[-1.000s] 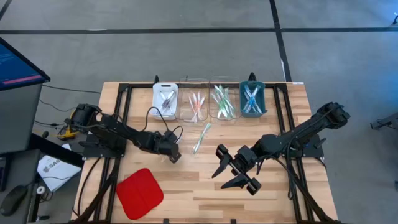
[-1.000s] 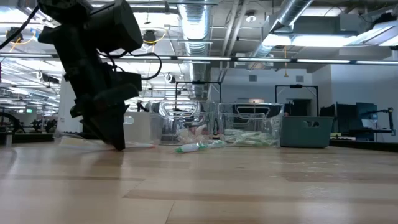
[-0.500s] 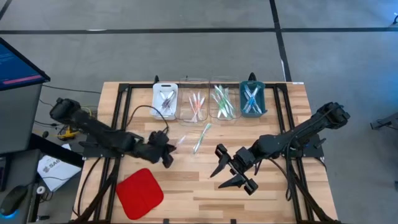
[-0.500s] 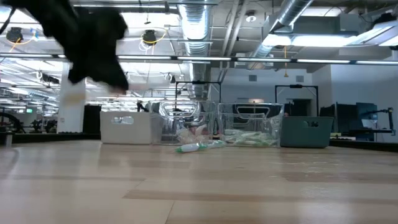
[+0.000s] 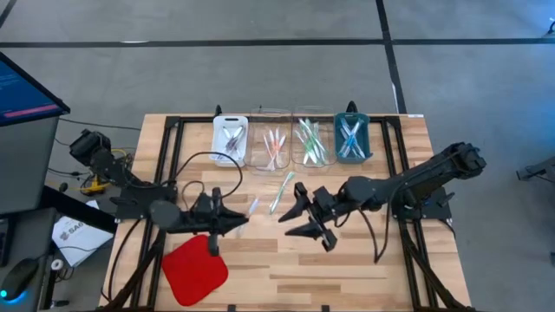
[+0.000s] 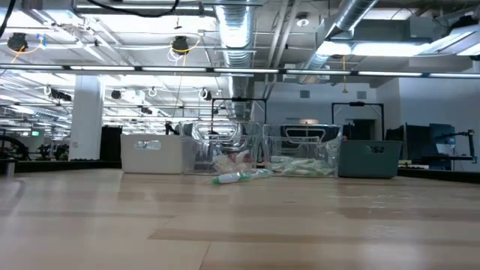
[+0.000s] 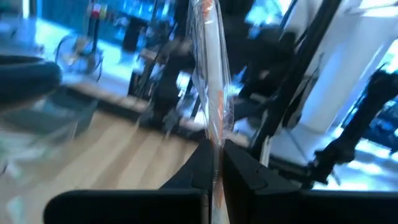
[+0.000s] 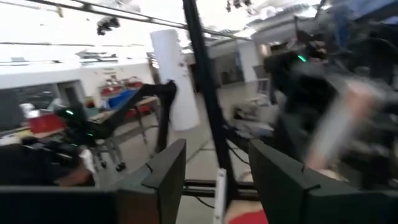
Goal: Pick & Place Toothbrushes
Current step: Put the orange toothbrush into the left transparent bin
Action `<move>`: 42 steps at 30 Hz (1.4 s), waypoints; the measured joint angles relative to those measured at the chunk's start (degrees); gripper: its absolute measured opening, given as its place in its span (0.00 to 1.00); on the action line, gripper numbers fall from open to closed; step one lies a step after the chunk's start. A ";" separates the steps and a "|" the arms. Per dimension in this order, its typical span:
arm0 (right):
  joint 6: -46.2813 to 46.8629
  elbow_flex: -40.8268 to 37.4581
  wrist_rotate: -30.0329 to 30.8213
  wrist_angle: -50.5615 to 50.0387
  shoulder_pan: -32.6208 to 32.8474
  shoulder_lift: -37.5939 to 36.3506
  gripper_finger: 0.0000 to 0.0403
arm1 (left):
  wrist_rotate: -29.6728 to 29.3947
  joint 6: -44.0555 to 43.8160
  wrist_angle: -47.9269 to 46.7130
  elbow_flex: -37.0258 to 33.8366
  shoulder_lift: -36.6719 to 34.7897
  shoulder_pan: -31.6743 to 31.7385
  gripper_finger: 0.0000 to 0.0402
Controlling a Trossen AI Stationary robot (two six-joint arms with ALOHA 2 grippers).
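The orange toothbrush [image 5: 252, 207] is in my left gripper's fingers, so next my open right gripper takes the toothbrush's end that sticks out and then carries the toothbrush to the clear tray with orange toothbrushes [image 5: 274, 149].
My left gripper [image 5: 241, 217] hangs above the table's middle left, shut on a pale toothbrush [image 7: 210, 87] with orange accents, in a clear wrapper. That toothbrush [image 5: 253, 206] juts past its fingertips. My right gripper [image 5: 293, 222] stands open just to the right, facing the left one, with nothing between its fingers [image 8: 163, 180]. A green toothbrush [image 5: 282, 191] lies flat on the wood before the trays; the low view shows it [image 6: 240, 177] too. Neither gripper appears in the low view. My left gripper pinches the wrapped toothbrush near one end [image 7: 215, 163] between its two fingers [image 7: 244, 177]. The fingers lie about level and point toward the table's right. The brush sticks out beyond the fingertips, slanting toward the far edge, lifted clear of the table.
Along the far edge stand a white tray [image 5: 231, 139], two clear trays [image 5: 270, 144] [image 5: 310, 144] and a teal tray [image 5: 352, 139], each with toothbrushes inside. A red square pad [image 5: 195, 267] lies near the front left. Black frame rails run down both table sides.
My left gripper has shut on the toothbrush at the table, risen out of the low view and tipped from pointing down to level, lifting the brush clear. My right gripper has moved toward the table's left, nearer the left gripper.
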 joint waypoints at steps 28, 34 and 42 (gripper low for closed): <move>-4.00 0.00 19.65 0.02 0.23 0.90 0.43 | 14.57 4.32 18.51 0.15 4.98 11.18 0.01; -4.11 0.00 19.71 1.16 0.18 0.92 0.48 | 18.45 2.58 18.53 0.17 5.77 13.29 0.01; -4.09 0.00 19.74 -0.25 -0.26 0.92 0.53 | 18.08 0.69 20.24 0.15 10.23 12.14 0.01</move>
